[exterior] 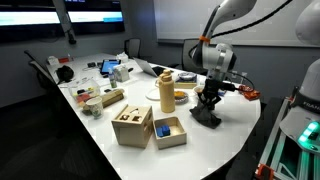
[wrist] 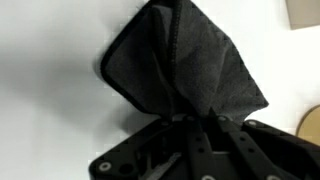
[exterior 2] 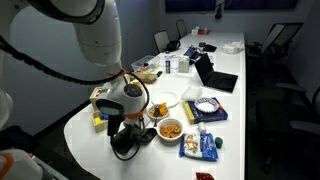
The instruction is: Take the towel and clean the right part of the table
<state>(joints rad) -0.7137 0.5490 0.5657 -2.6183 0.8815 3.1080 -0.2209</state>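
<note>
The towel is near the small tray and the tan cylinder (exterior: 172,92), so my gripper should wipe to the right across the open white tabletop (exterior: 234,119), away from both.
A dark grey towel (wrist: 185,62) hangs bunched from my gripper (wrist: 196,118), whose fingers are shut on its upper fold. In both exterior views the towel (exterior: 206,113) (exterior 2: 127,138) rests in a heap on the white table (exterior: 225,135), with my gripper (exterior: 209,96) (exterior 2: 128,122) right above it, near the table's rounded end. The wrist view shows the towel pinched between my fingers and fanning out from them, with the white tabletop (wrist: 50,80) behind it.
Near the towel stand a wooden box (exterior: 132,126), a small tray with a blue block (exterior: 169,131), a tan cylinder (exterior: 167,92) and a bowl of snacks (exterior 2: 171,129). A white plate (exterior 2: 166,100), packets (exterior 2: 200,146), a laptop (exterior 2: 214,76) and chairs lie further along.
</note>
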